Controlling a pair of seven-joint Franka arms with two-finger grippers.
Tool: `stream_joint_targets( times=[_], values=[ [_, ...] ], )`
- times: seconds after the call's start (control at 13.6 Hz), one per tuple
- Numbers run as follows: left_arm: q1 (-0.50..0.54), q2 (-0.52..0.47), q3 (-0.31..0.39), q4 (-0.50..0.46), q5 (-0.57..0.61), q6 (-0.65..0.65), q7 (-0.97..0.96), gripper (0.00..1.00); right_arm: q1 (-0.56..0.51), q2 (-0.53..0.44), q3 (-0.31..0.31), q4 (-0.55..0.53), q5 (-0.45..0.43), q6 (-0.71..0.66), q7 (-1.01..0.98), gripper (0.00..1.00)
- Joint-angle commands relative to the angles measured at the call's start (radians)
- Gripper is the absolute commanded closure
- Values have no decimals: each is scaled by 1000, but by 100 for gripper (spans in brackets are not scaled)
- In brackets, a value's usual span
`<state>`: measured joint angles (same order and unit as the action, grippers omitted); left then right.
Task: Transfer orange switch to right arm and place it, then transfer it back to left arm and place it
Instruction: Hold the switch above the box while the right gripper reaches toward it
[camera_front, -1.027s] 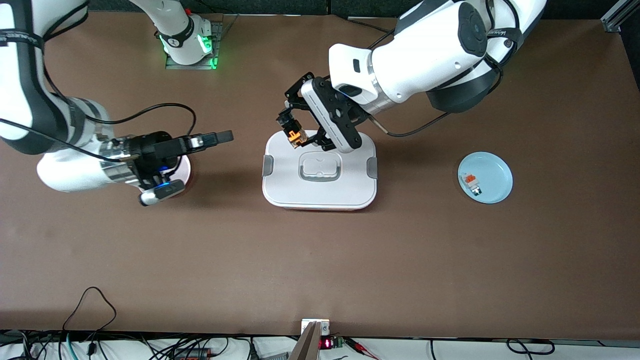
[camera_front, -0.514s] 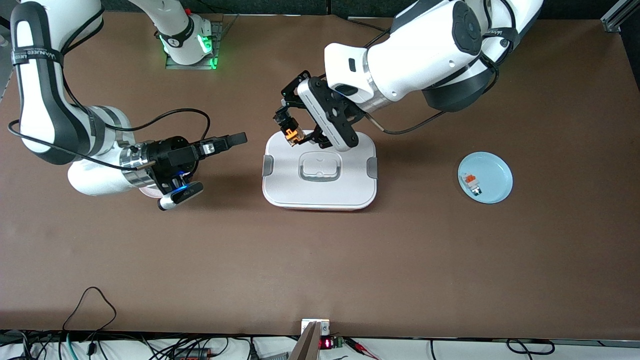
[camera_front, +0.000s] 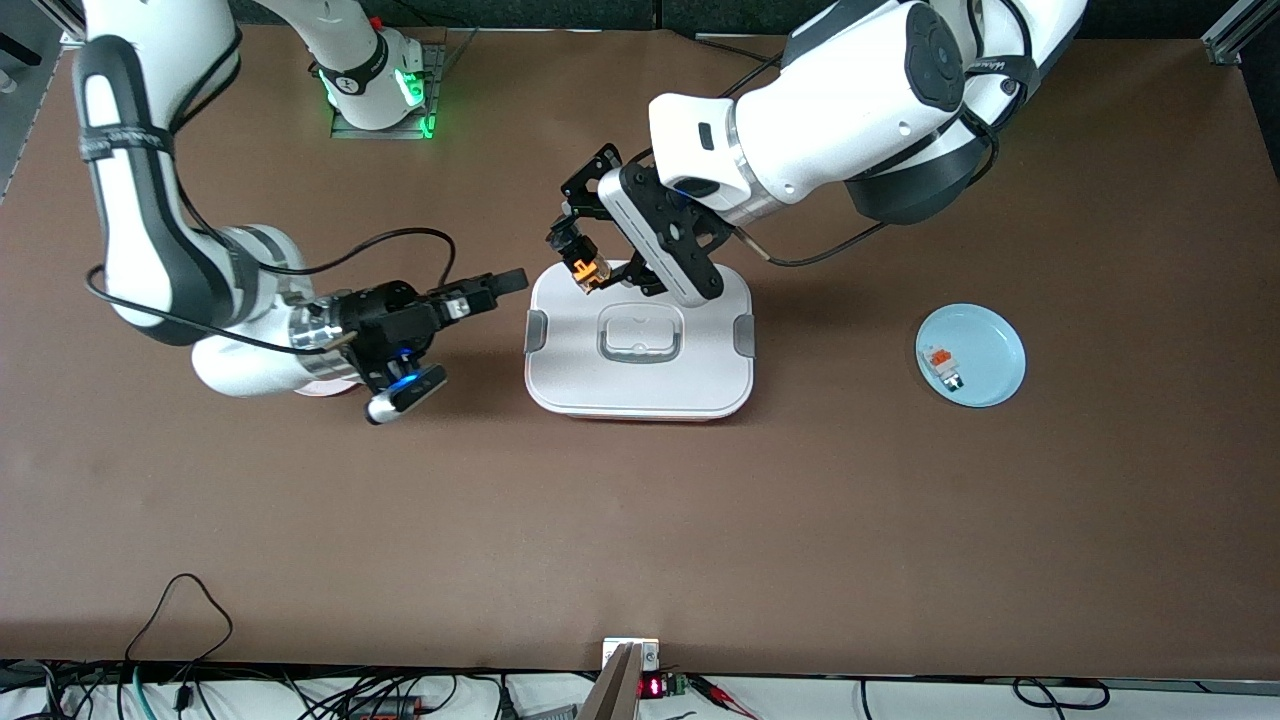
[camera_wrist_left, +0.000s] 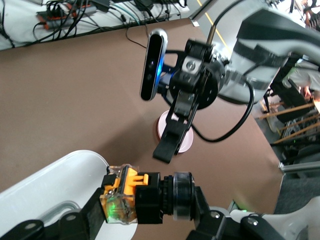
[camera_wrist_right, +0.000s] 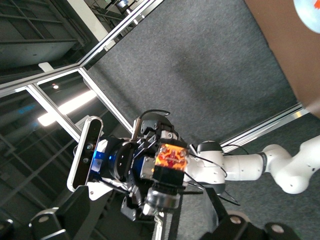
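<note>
I should keep moving my right gripper straight in until both fingers are on either side of the switch's orange-and-clear rear (camera_front: 587, 272), because the orange switch's free side (camera_wrist_right: 169, 167) faces that gripper's spread fingers.
The orange switch (camera_front: 587, 270) hangs above the white box (camera_front: 640, 345), over the edge farthest from the front camera. My left gripper (camera_front: 580, 258) is shut on it. In the left wrist view the switch (camera_wrist_left: 145, 196) lies crosswise between the fingers, its orange-and-clear rear toward the box lid (camera_wrist_left: 50, 182). My right gripper (camera_front: 503, 282) hovers open over the bare table beside the box, toward the right arm's end, and points at the switch. In the right wrist view the switch (camera_wrist_right: 170, 162) shows straight ahead of the right gripper's (camera_wrist_right: 150, 220) spread fingers, apart from them.
A blue plate (camera_front: 970, 354) with a small orange-and-clear, metal-tipped part (camera_front: 943, 366) on it lies toward the left arm's end of the table. A pink plate (camera_wrist_left: 186, 144) sits under the right wrist. Cables run along the table's near edge.
The right arm has swung its open gripper across the table toward the box and the held switch. The left gripper has barely moved and keeps its hold.
</note>
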<state>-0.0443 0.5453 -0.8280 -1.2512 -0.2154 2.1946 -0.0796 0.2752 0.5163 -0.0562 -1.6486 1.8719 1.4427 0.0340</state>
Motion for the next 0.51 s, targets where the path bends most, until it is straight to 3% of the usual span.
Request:
stream_joint_targets(
  times=[0.0, 0.44],
  values=[
    [-8, -1, 13, 9, -9, 7, -65, 85, 42, 4, -5, -33, 99, 8, 7, 0],
    [-9, -1, 27, 9, -7, 7, -66, 85, 78, 8, -5, -33, 139, 51, 12, 0]
  ],
)
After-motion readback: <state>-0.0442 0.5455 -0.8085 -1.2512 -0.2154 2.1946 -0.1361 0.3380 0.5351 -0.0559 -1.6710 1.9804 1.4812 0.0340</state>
